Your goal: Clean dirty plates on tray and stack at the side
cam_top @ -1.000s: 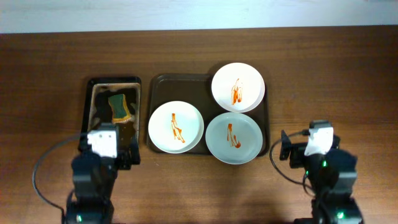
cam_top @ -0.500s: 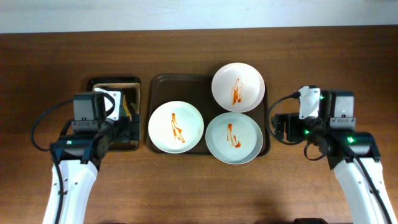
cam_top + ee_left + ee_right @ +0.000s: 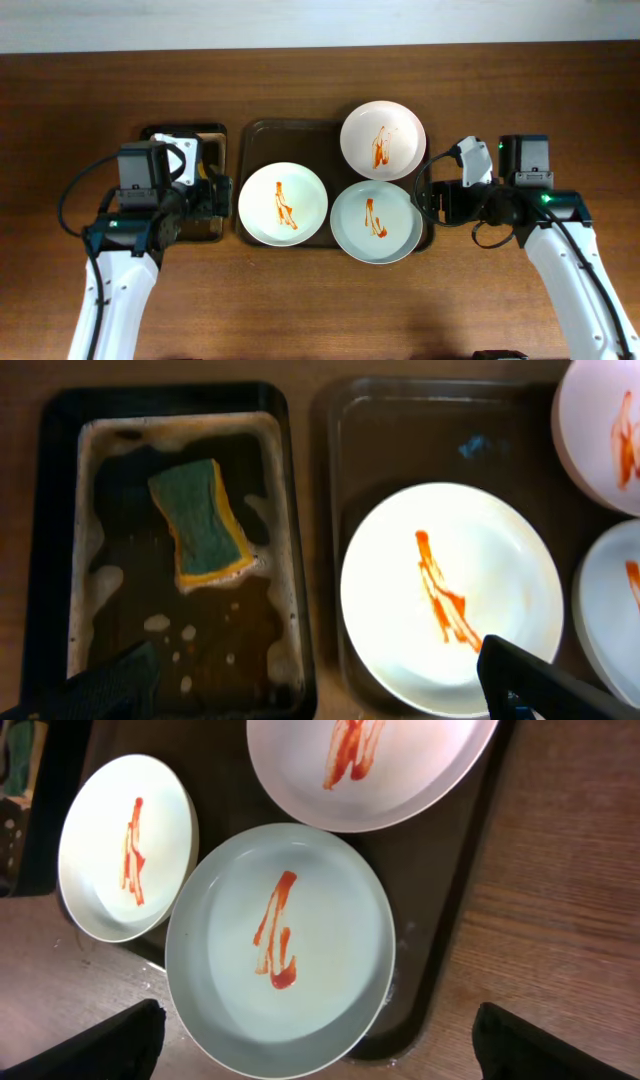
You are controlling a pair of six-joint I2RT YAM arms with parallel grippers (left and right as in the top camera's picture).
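Observation:
I expect the sponge (image 3: 201, 522) to pinch narrow at its middle and spread wider at its ends when I lift it, because its yellow sides (image 3: 227, 512) curve in at the middle.
Three white plates with orange-red sauce streaks lie on the dark brown tray (image 3: 262, 135): one at the left (image 3: 283, 204), one at the back right (image 3: 383, 140), one at the front right (image 3: 375, 222). My left gripper (image 3: 212, 196) is open and empty, above the gap between the black tray and the left plate (image 3: 450, 600). My right gripper (image 3: 437, 202) is open and empty at the tray's right edge, just right of the front right plate (image 3: 280, 950). The right wrist view also shows the left plate (image 3: 125, 845) and the back right plate (image 3: 370, 765).
A narrow black tray (image 3: 40, 560) with soapy brown water holds a green and yellow sponge (image 3: 200, 520), left of the brown tray (image 3: 400, 440). In the overhead view my left arm covers most of the black tray (image 3: 150, 135). Bare wooden table (image 3: 520, 100) surrounds both trays.
Both arms have reached forward from the table's front edge. The left gripper now hangs over the black tray's right side, the right gripper moved left to the brown tray's right edge.

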